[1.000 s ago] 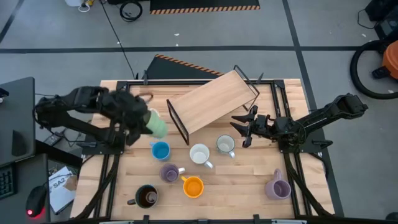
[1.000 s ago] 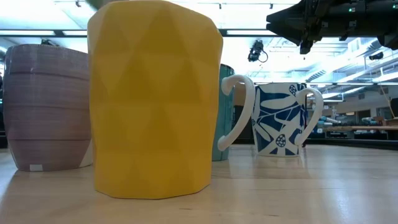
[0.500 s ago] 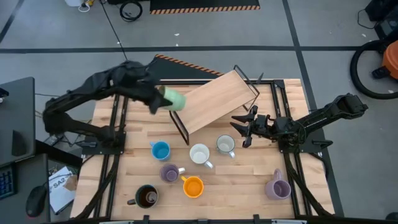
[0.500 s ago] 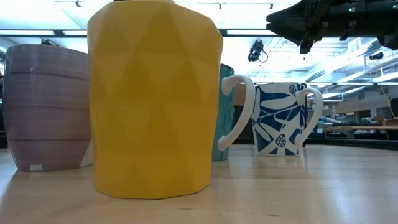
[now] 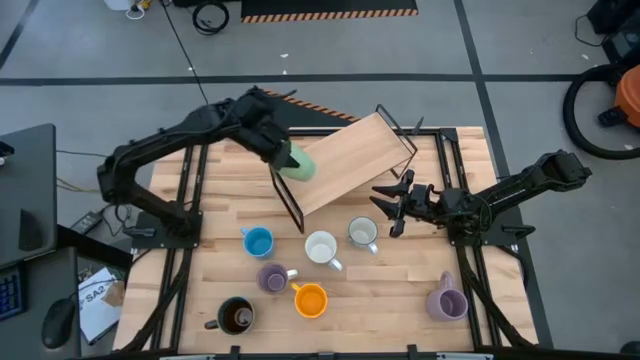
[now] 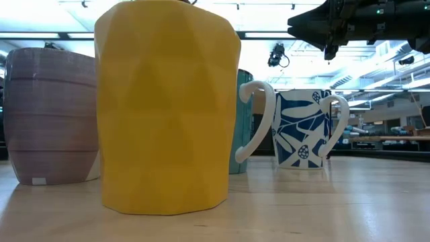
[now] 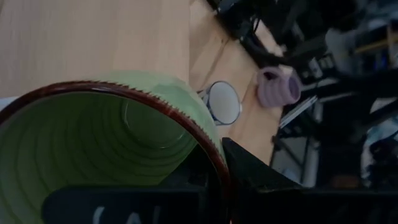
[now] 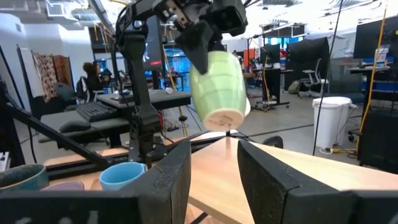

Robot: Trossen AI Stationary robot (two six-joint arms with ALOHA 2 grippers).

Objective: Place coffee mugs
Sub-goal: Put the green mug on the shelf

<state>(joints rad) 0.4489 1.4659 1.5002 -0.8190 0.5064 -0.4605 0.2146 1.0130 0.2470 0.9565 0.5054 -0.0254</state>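
The green mug's base (image 8: 224, 119) is tilted above the rack in my left gripper. I should first turn the mug upright, then lower it onto the wooden board (image 5: 320, 178).
My left gripper (image 5: 283, 154) is shut on a pale green mug (image 5: 298, 164) with a brown rim. It holds the mug in the air over the left end of the slanting wooden rack (image 5: 350, 158). The right wrist view shows the green mug (image 8: 217, 87) hanging above the board. My right gripper (image 5: 392, 207) waits open, off the table, beside the rack's near right corner. Standing on the table are a blue mug (image 5: 258, 241), a white mug (image 5: 321, 247), a grey-white mug (image 5: 362, 233), a purple mug (image 5: 272, 277), an orange mug (image 5: 310, 299), a dark mug (image 5: 236, 316) and a lavender mug (image 5: 448, 300). My left gripper pinches the green mug's wall at the rim (image 7: 214, 158), one finger inside the mug (image 7: 124, 205) and one outside (image 7: 261, 177). The fingers come at it slanting down from above. The mug hangs tilted below them, base lowest, clear of the rack and the table.
The rack has black wire legs (image 5: 288, 200) and lies askew across the far middle of the table. In the low view the orange mug (image 6: 164, 107) fills the foreground, with the purple mug (image 6: 47, 114) and a blue-patterned mug (image 6: 302, 128) behind. Bare tabletop lies at the near right.
My left gripper has carried the green mug from the table's left side toward the far edge, then right, to the rack's left end. It has rolled on the way, so the mug has turned about. It stays shut on the mug.
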